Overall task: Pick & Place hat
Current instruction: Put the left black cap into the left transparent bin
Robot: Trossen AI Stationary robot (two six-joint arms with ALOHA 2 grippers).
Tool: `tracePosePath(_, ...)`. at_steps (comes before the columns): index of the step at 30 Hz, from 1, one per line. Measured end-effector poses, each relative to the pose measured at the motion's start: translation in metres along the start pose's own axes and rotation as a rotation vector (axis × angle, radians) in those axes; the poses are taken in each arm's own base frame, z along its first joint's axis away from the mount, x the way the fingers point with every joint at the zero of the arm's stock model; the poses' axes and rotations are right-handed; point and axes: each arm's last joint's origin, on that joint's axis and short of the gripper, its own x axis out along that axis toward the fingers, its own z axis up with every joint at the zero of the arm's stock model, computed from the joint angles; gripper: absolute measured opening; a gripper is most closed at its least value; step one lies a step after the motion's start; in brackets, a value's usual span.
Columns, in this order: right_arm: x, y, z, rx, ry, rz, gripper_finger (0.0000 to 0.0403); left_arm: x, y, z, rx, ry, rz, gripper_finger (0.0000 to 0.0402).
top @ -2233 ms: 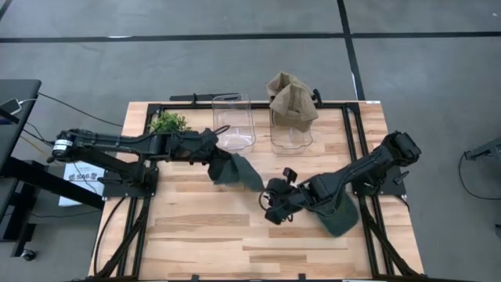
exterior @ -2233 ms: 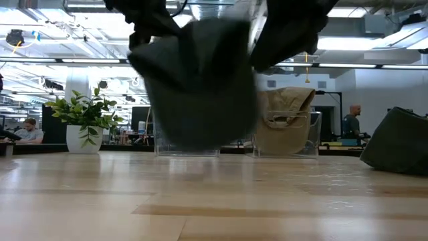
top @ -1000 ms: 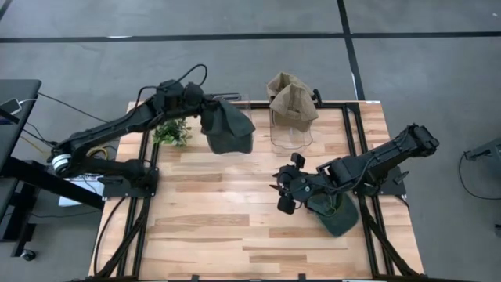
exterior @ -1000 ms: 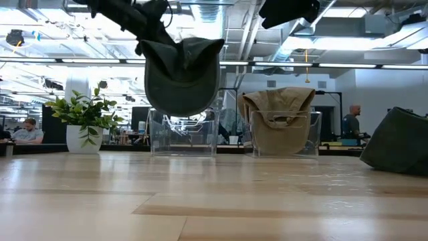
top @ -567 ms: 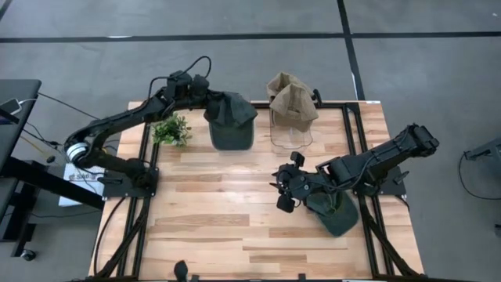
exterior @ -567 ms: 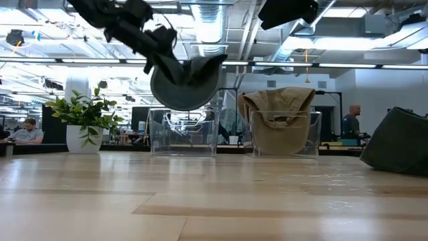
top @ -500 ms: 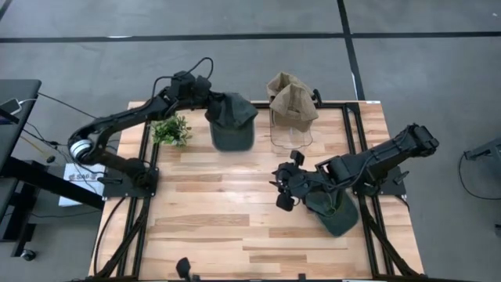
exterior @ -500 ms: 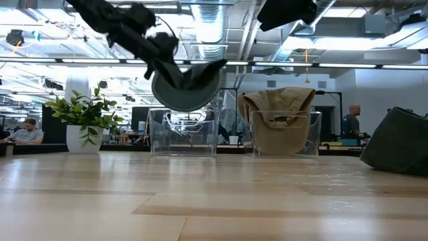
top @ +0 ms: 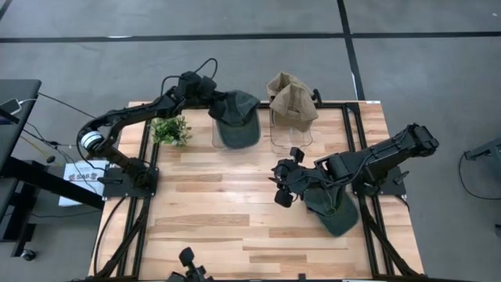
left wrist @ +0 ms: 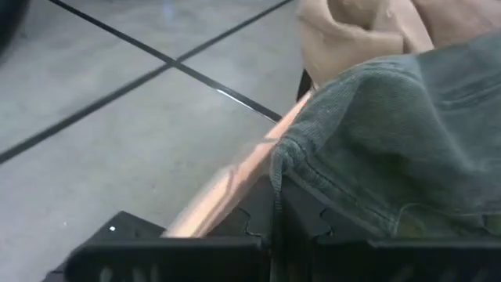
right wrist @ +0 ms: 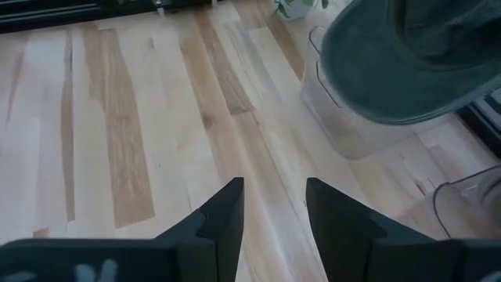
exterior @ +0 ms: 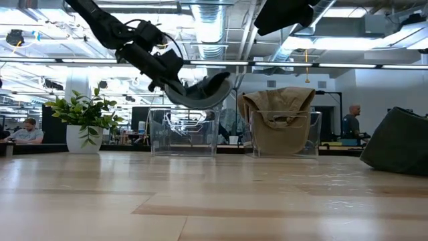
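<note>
The dark green hat's brim [exterior: 200, 99] is hanging over the empty clear container [exterior: 183, 134]. My left gripper should tilt the brim down until it stands inside before it lets go.
My left gripper [top: 210, 95] is shut on a dark green hat [top: 237, 117] at the table's far side. It holds the hat just above the left clear container [exterior: 182, 132]. The hat also shows in the low view [exterior: 200, 90] and the left wrist view [left wrist: 407, 133]. A tan hat [top: 291, 95] is draped over the rim of the right clear container. A second dark green hat [top: 335, 210] lies on the table at the near right. My right gripper [top: 282, 185] hovers beside it, open and with nothing between its fingers [right wrist: 223, 211]. My left gripper pinches the dark green hat's stitched edge [left wrist: 283, 168] on the hat's left side between its two shut fingers. The fingers come from the table's left, slanting down. The hat reaches out nearly level over the container; whether it touches the rim I cannot tell.
A small potted plant [top: 170, 129] stands at the far left, close under my left arm. Black rails [top: 351, 141] frame the wooden table top. The middle and near left of the table [top: 211, 219] are bare wood.
My left gripper has carried the dark green hat down and toward the table's far side, over the left container. The hat hung below the fingers like a bag and now lies out nearly level. My right arm has risen a little.
</note>
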Motion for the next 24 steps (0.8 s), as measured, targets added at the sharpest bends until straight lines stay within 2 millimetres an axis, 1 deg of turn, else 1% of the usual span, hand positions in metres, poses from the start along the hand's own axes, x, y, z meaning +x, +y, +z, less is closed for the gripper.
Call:
tracePosePath(4, -0.001, 0.001, -0.001, -0.004, 0.0, 0.004, 0.0128, -0.008, 0.01, 0.005, 0.009, -0.026, 0.035, 0.001)
tracePosePath(8, -0.001, 0.002, -0.001, -0.002, 0.0, 0.004, 0.0128, -0.015, 0.017, 0.008, 0.003, -0.04, 0.055, 0.001)
tracePosePath(24, -0.001, 0.002, -0.001, -0.001, 0.0, 0.004, 0.0128, -0.015, 0.021, 0.006, 0.025, -0.03, 0.069, 0.001)
